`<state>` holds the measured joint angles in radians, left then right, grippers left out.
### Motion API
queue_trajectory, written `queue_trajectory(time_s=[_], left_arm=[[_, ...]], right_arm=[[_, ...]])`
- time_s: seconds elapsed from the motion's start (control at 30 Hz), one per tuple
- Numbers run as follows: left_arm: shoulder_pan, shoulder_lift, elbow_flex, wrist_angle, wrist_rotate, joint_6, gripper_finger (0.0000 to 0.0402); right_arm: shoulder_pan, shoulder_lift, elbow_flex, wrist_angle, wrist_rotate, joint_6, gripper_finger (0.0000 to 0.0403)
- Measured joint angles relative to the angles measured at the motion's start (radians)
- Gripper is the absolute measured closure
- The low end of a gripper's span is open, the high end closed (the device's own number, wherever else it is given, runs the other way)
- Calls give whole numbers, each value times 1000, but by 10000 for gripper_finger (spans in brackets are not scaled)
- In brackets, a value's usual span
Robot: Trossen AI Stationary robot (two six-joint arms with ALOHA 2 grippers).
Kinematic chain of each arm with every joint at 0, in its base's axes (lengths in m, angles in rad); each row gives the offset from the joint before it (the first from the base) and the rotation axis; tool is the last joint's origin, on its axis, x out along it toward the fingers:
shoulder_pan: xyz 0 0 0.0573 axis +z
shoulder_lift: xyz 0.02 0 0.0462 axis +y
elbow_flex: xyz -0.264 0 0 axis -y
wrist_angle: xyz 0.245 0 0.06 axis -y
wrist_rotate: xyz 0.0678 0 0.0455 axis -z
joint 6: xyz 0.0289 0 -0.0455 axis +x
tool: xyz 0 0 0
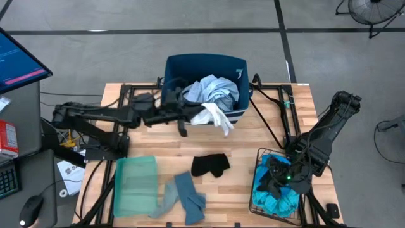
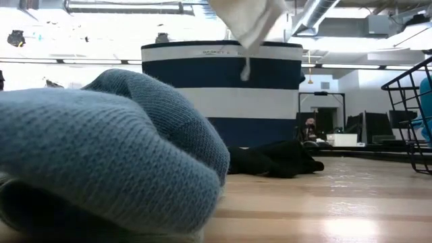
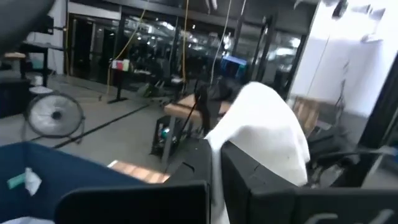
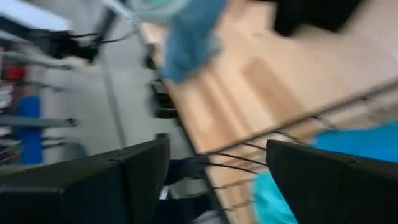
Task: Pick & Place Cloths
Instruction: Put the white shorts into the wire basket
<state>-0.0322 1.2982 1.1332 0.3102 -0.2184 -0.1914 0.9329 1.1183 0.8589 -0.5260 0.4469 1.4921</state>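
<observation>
The white cloth (image 1: pixel 218 116) is in my left gripper, far from the wire basket (image 1: pixel 276 197). My right gripper should come over, take the cloth and bring it to the basket.
My left gripper (image 1: pixel 192 116) reaches from the table's left to the near rim of the navy striped bin (image 1: pixel 205 66) and is shut on the white cloth (image 1: pixel 214 117). The pale blue-white shirt (image 1: pixel 215 90) lies in the bin. On the table the small black cloth (image 1: pixel 210 165) lies flat, with the grey-blue cloth (image 1: pixel 185 197) near the near edge. My right gripper (image 4: pixel 217 163) hangs open over the wire basket (image 1: pixel 261 166), which holds turquoise and bright blue cloths (image 1: pixel 275 199). My left gripper pinches the white cloth between its two fingers, at a bunched part (image 3: pixel 219 138) that bulges up past the fingertips (image 3: pixel 239 163). The fingers come level from the table's left. The cloth hangs below them, its lower end (image 2: pixel 246 66) dangling before the bin's wall (image 2: pixel 223 101).
The pale green tray (image 1: pixel 135 185) sits at the near left of the table. The wire basket's frame (image 2: pixel 413 115) stands at the right. Cables run beside the bin on the far right. Bare wood lies between the black cloth and the basket.
</observation>
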Motion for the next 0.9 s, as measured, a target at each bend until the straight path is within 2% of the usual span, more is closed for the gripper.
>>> queue_trajectory(time_s=[0.27,0.53,0.7,0.9], left_arm=[[-21,-69,0,-3,2,-169,401],[-60,-71,0,-28,2,-298,401],[-61,-71,0,-114,-115,-354,401],[-61,-50,0,-116,-276,-428,401]], right_arm=[[-67,0,1,289,0,-237,143],[-236,0,99,302,0,-558,143],[-353,0,169,299,1,-771,143],[-503,0,224,264,48,-925,143]])
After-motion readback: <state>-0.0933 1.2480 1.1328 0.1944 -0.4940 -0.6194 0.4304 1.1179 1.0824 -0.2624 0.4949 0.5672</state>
